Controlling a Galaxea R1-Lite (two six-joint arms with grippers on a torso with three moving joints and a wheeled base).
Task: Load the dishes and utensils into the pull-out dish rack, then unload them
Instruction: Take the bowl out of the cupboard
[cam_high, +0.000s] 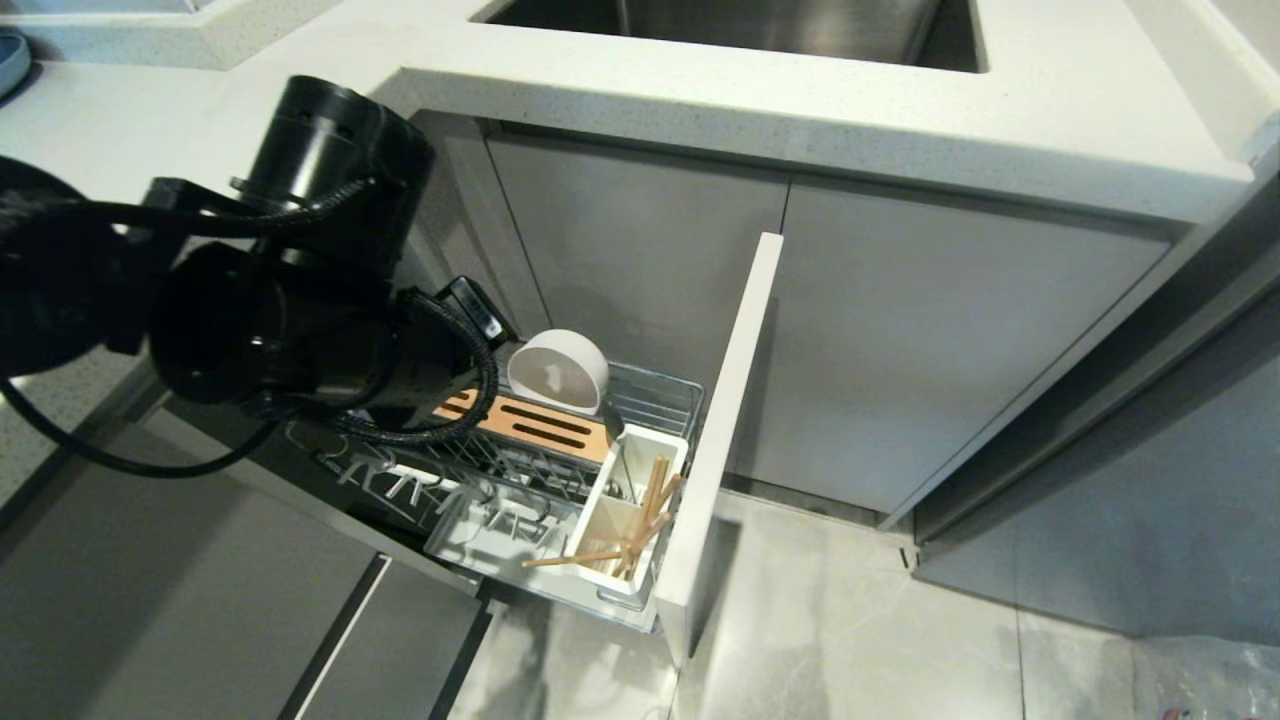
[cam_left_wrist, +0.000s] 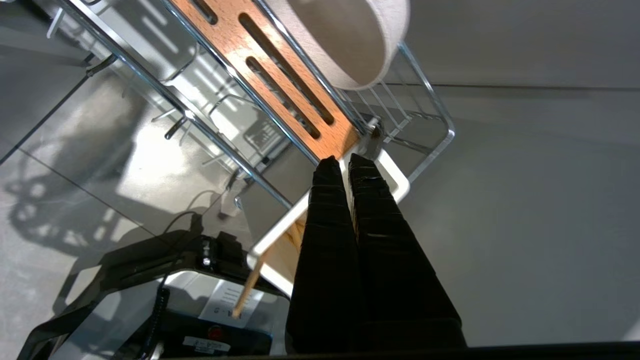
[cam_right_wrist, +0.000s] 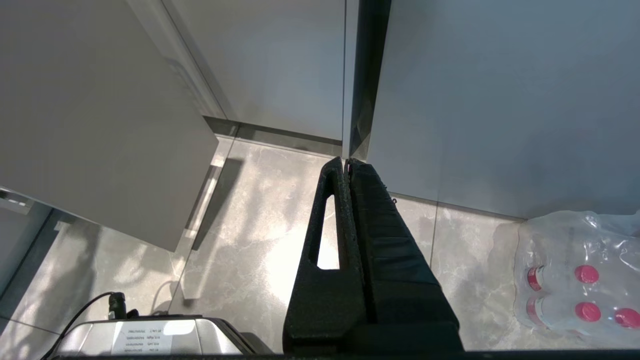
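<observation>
The off-white bowl's rim (cam_high: 597, 391) is clear beside the piece of bamboo, so my left gripper should keep going toward the bowl (cam_high: 573, 354) and open until its fingers are on both sides of the bowl's rim.
The pull-out dish rack (cam_high: 668, 398) stands drawn out from under the counter, fixed to its pale cabinet front (cam_high: 728, 430). An off-white bowl (cam_high: 558, 372) rests on edge in the wires behind the bamboo strip (cam_high: 530, 422). Light-wooden chopsticks (cam_high: 648, 505) lean in the white utensil cup (cam_high: 655, 452); one tip pokes out over its rim (cam_left_wrist: 248, 291). A dark grey piece, perhaps the spoon (cam_left_wrist: 371, 142), stands at the cup's corner. My left gripper (cam_left_wrist: 345, 161) is shut and empty, its tips above the rack, left of the cup; my left arm (cam_high: 300, 300) hides it in the head view. My right gripper (cam_right_wrist: 346, 161) hangs shut over the floor.
A steel sink (cam_high: 730, 30) sits in the white countertop (cam_high: 900, 110) above the rack. A blue plate's edge (cam_high: 8, 60) shows at far left. Grey cabinet doors surround the rack. A pack of water bottles (cam_right_wrist: 575, 280) lies on the tiled floor near my base (cam_right_wrist: 150, 340).
</observation>
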